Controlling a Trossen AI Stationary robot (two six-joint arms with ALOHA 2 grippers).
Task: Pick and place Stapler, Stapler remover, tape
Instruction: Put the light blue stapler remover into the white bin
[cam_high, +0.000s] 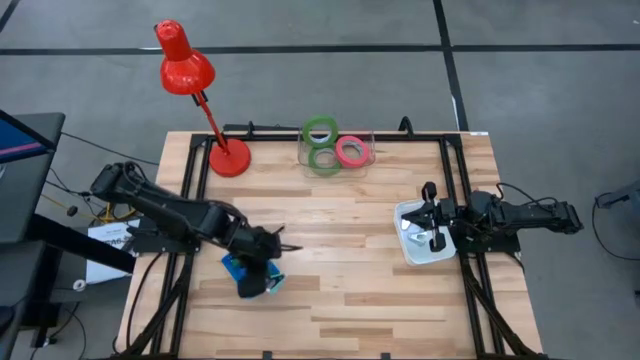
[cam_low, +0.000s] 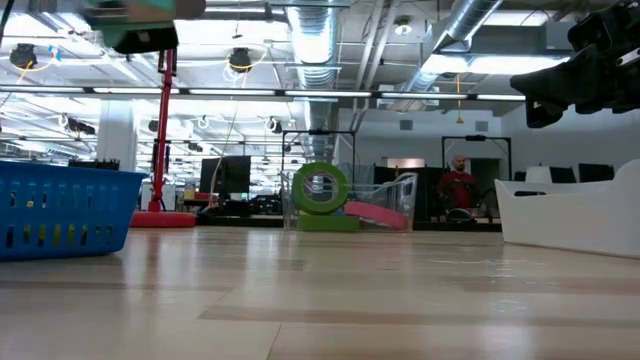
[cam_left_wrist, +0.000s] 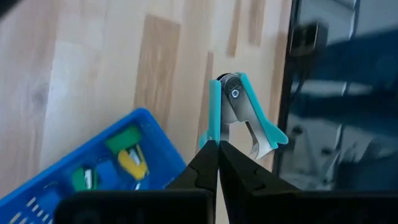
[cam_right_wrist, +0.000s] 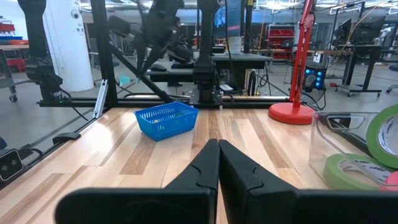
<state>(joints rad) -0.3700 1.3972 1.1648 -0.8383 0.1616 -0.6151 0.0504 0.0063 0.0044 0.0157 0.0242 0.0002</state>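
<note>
The robot's left gripper is pinching just the end of one teal handle, so the robot should put the staple remover down in the blue basket and then grip it closer to its hinge.
My left gripper is shut on a teal staple remover with metal claws. It hangs above the near left part of the table, beside a blue basket holding small coloured pieces. Two green rings of tape and a pink one sit in a clear box at the far middle; one green ring stands on edge. My right gripper is shut on nothing, level over a white tray at the right. The stapler does not show. My left gripper pinches the free end of one teal handle of the staple remover between its two fingertips. The fingers slant downward. The remover sticks out beyond the fingertips, hinge end away from them, lifted clear of table and basket.
A red desk lamp stands on its round base at the far left. Black frame rails run along the left, right and far sides of the table. The table's middle and near right are bare wood. A person stands far back in the room.
</note>
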